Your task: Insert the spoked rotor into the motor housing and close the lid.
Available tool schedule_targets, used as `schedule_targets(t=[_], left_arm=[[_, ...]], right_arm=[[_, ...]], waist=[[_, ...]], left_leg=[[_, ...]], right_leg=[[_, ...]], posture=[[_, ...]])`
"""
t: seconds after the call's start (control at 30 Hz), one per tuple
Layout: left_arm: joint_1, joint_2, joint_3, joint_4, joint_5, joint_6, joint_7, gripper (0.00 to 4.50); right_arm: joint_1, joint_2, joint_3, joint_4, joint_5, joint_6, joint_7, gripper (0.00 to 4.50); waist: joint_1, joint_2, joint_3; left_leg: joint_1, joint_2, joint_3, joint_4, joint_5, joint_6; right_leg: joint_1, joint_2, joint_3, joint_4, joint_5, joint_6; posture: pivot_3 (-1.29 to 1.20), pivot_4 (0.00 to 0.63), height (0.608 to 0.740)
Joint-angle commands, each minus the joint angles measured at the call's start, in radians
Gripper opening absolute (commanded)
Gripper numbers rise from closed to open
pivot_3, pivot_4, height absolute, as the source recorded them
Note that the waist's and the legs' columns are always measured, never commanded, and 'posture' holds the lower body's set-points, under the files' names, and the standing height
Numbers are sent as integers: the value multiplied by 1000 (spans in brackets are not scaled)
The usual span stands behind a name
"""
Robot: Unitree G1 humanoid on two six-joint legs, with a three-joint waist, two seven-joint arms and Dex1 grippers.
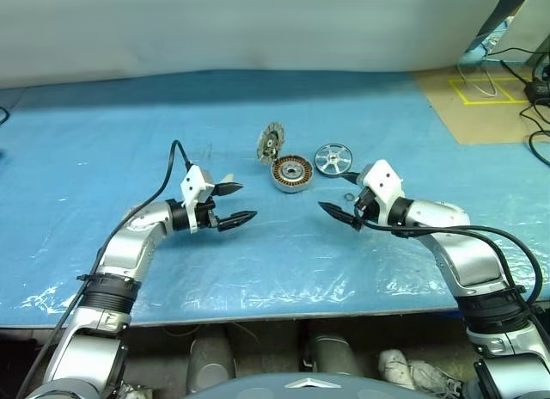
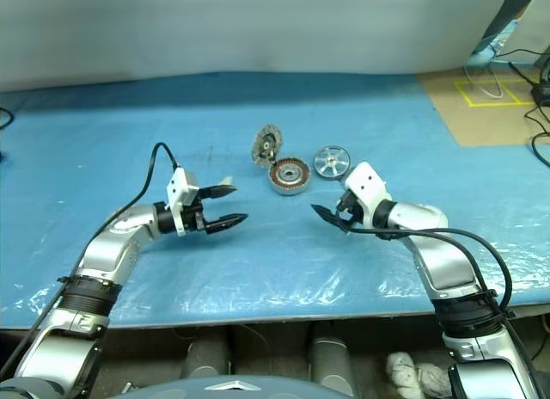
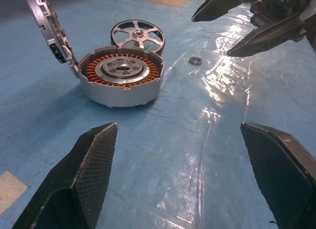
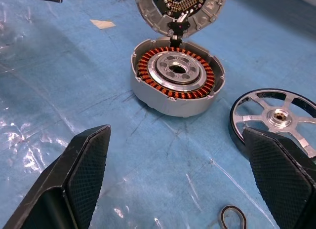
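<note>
I expect the spoked rotor [image 4: 279, 118] to fit around the copper windings when I lower it, since a round gap [image 4: 216, 77] runs between them and the side of the motor housing.
The motor housing [image 1: 292, 173], a squat silver cup with copper windings, sits on the blue table mid-way between my arms. Its lid [image 1: 271, 144] stands tilted up at the housing's far-left edge, inner side showing [image 4: 180, 7]. The spoked rotor [image 1: 333, 158] sits tilted on the table just right of the housing, touching nothing [image 4: 276, 118] else. My left gripper [image 1: 245, 202] hovers open, near and left of the housing, pointing toward it. My right gripper [image 1: 337, 215] is open too, near and right of the housing, in front of the rotor. Nothing sits between either pair of fingers.
A small metal ring [image 1: 346, 196] lies on the blue sheet [image 1: 129, 132] close to my right gripper. A brown board with yellow tape [image 1: 481, 98] and black cables [image 1: 537, 89] lie at the far right. The table's front edge [image 1: 258, 309] runs below my arms.
</note>
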Motion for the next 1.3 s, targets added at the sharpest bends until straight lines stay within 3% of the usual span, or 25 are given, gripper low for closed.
schedule_targets(t=[0.03, 0.23, 0.83, 1.07, 1.17, 1.3], left_arm=[[-9, 3, 20, -25, -4, -4, 6, 4149], [-9, 7, 20, -41, -4, 7, 14, 4149], [-11, -2, -8, -159, 10, 97, 66, 4149], [-6, 8, 2, -188, 2, 124, 68, 4149], [-5, 13, 5, -196, -2, 133, 64, 4147], [-9, 18, 3, -199, -4, 141, 58, 4147]], right_arm=[[-11, -6, -39, 2, 3, -26, -3, 4500], [-13, 1, -40, 34, -4, -45, -16, 4500], [-17, 99, -73, 424, -60, -226, -102, 4500], [6, 103, -65, 464, -72, -250, -88, 4500], [10, 105, -65, 474, -76, -260, -91, 3872], [10, 108, -64, 482, -80, -266, -93, 2507]], waist=[[0, 0, 0], [0, 0, 0], [-4, 0, 0], [-3, 0, 0], [-1, 0, 0], [0, 0, 0]], left_leg=[[0, 0, 0, 0, 0, 0], [0, 0, 0, 0, 0, 0], [0, 0, 0, 1, 0, 0], [1, 0, 0, 3, 0, 0], [1, 0, 0, 3, 0, 0], [1, 0, 0, 3, 0, 0]], right_leg=[[0, 0, 0, 0, 0, 0], [0, 0, 0, 0, 0, 0], [0, 0, 0, 1, 0, 0], [1, 0, 0, 4, 0, 0], [1, -1, 0, 4, 0, 0], [1, -1, 0, 4, 0, 0]], posture=[[0, 150, 740], [0, 150, 740], [0, 150, 740], [0, 150, 740], [0, 150, 740], [0, 150, 740]])
